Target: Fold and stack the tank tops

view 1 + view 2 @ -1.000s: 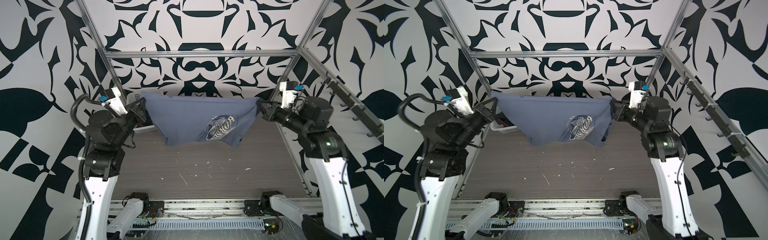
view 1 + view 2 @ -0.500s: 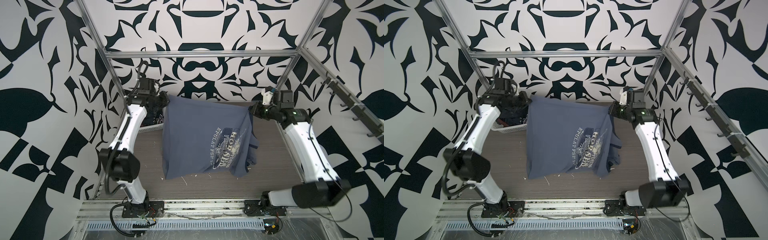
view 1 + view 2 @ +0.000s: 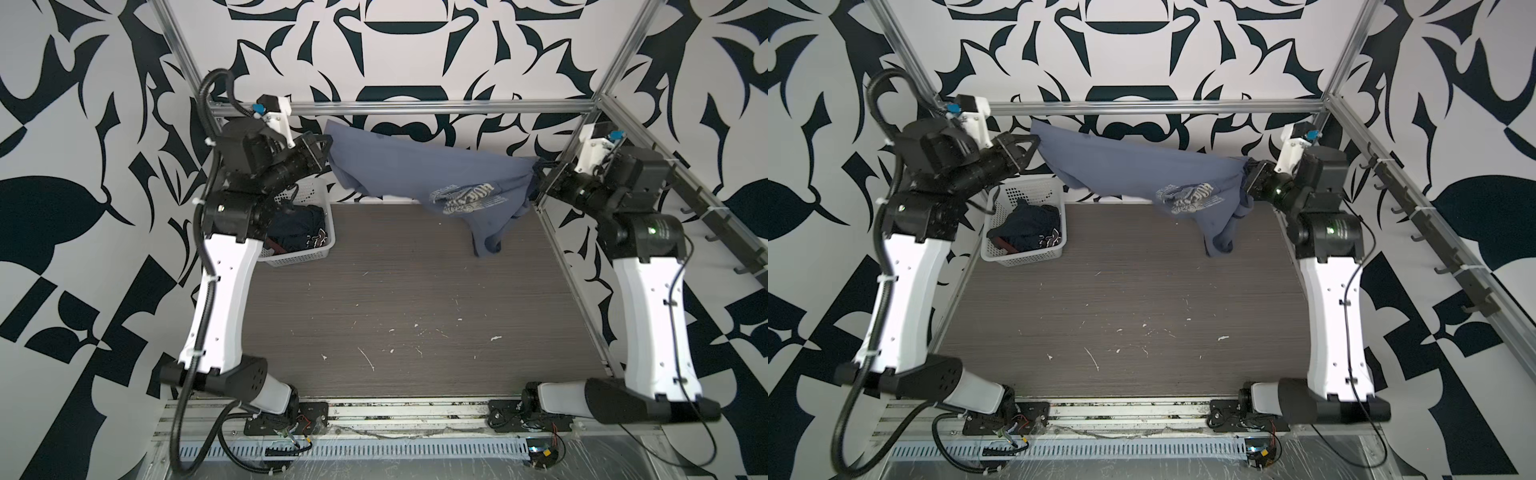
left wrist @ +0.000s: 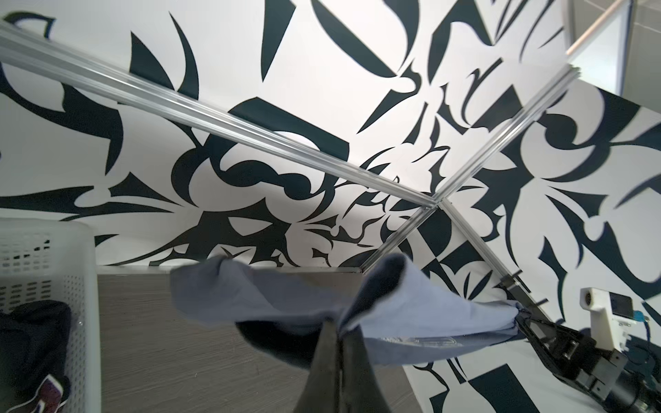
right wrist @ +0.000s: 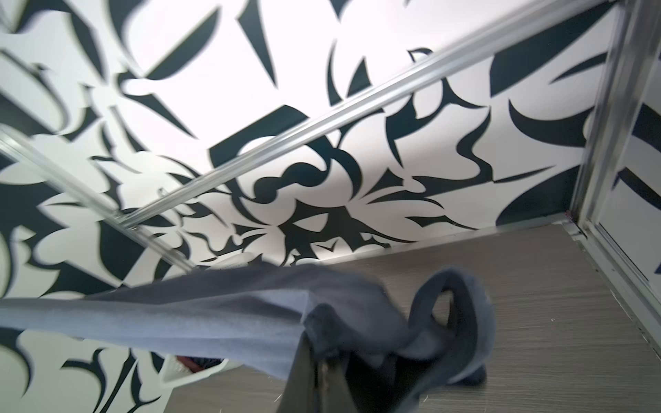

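The slate-blue tank top is hanging by the back wall, its fold drooping (image 3: 486, 237), so both my grippers should move back and spread it flat across the table (image 3: 400, 276).
The slate-blue tank top (image 3: 415, 170) (image 3: 1133, 170) hangs in the air near the back wall, stretched between my two grippers. Its printed part sags toward the right, and a fold droops above the table. My left gripper (image 3: 328, 145) (image 3: 1036, 143) is shut on its left edge; the left wrist view shows the tips (image 4: 338, 327) pinching cloth (image 4: 286, 296). My right gripper (image 3: 538, 166) (image 3: 1248, 164) is shut on the bunched right edge, with cloth (image 5: 179, 314) wrapped over its tips (image 5: 316, 343). The navy tank top (image 3: 303, 226) (image 3: 1025, 226) lies crumpled in the basket.
A white perforated basket (image 3: 299, 259) (image 3: 1021, 259) stands at the back left of the wooden table (image 3: 415, 299). Metal frame rails run along the back and both sides. Hooks line the right rail (image 3: 1416, 216).
Half a second ago both arms were bent with the top hanging long and flat. Both arms are still bent and the top is stretched high at the back, sagging on the right.
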